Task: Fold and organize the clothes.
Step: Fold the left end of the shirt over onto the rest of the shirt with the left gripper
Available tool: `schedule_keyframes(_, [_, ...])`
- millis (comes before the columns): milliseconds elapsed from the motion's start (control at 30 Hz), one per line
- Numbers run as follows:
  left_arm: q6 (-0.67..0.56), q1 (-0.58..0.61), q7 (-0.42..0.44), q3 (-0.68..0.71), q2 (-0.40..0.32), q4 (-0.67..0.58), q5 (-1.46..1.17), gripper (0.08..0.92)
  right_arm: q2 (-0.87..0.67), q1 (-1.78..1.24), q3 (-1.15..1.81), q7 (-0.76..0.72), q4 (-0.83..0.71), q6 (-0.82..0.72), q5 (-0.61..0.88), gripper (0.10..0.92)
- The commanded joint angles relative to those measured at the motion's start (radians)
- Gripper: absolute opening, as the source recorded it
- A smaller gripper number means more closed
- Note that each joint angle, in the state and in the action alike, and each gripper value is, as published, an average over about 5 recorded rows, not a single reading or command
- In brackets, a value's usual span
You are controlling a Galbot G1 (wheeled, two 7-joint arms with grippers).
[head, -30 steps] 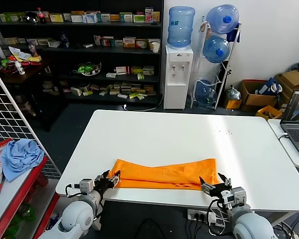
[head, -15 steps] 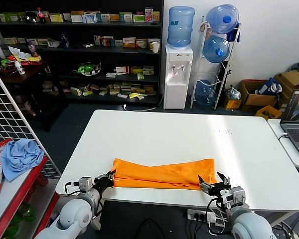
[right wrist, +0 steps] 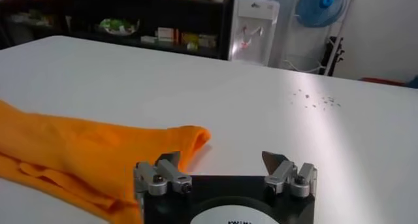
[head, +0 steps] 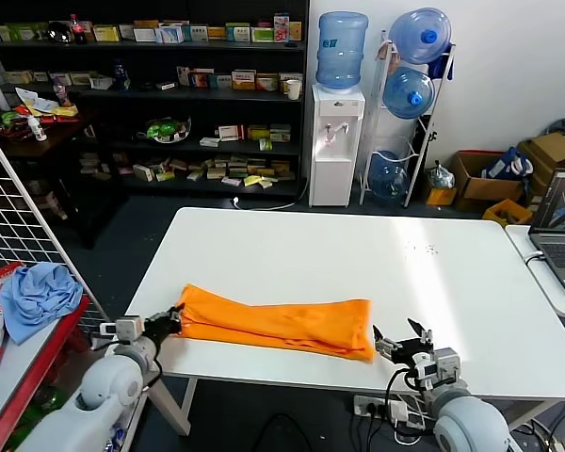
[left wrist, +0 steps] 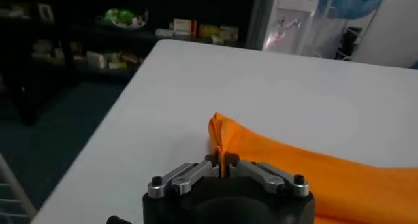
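The orange shirt's pinched end (head: pixel 187 308) is near the table's edge, so my left gripper needs to lift that end to the right and fold it over the shirt's middle (head: pixel 281 324).
The orange shirt (head: pixel 282 323) lies folded into a long band across the front of the white table (head: pixel 311 245). My left gripper (head: pixel 169 320) is at the table's front left edge, shut on the band's left end. In the left wrist view a thin fold of the shirt (left wrist: pixel 294 176) is pinched between the closed fingertips of the left gripper (left wrist: pixel 223 166). My right gripper (head: pixel 400 341) stands open just right of the band's right end, holding nothing. In the right wrist view the shirt (right wrist: pixel 85 153) reaches one finger of the right gripper (right wrist: pixel 221 159), with the gap bare.
A laptop (head: pixel 560 231) sits on a second table at the right. A light blue cloth (head: pixel 38 297) lies on a red shelf beside a wire rack at the left. Shelves, a water dispenser (head: pixel 337 141) and boxes stand behind the table.
My left gripper has shut on the shirt's left end and drawn it leftward. The whole band slid left, so its right end now lies clear of the right gripper, which stayed put.
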Motion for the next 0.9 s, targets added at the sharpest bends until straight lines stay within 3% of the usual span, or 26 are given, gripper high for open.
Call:
schedule_keyframes(33, [-0.012, -0.046, -0.012, -0.093, 0.181, 0.074, -0.003, 0.129, 0.007, 0.012, -0.01, 0.0, -0.01, 0.017, -0.016, 0.823])
schedule_keyframes(233, [-0.014, -0.022, -0.058, -0.081, 0.163, -0.059, 0.0, 0.129, 0.022, 0.009, -0.016, 0.0, -0.015, 0.026, -0.031, 0.823])
schedule_keyframes(500, [-0.004, 0.012, -0.118, 0.017, 0.044, -0.262, -0.015, 0.129, 0.04, -0.011, -0.003, 0.002, -0.023, 0.041, -0.052, 0.823])
schedule_keyframes(900, [0.0, -0.042, -0.196, 0.213, -0.139, -0.312, -0.029, 0.129, 0.083, -0.008, 0.01, 0.001, -0.067, 0.053, -0.082, 0.823])
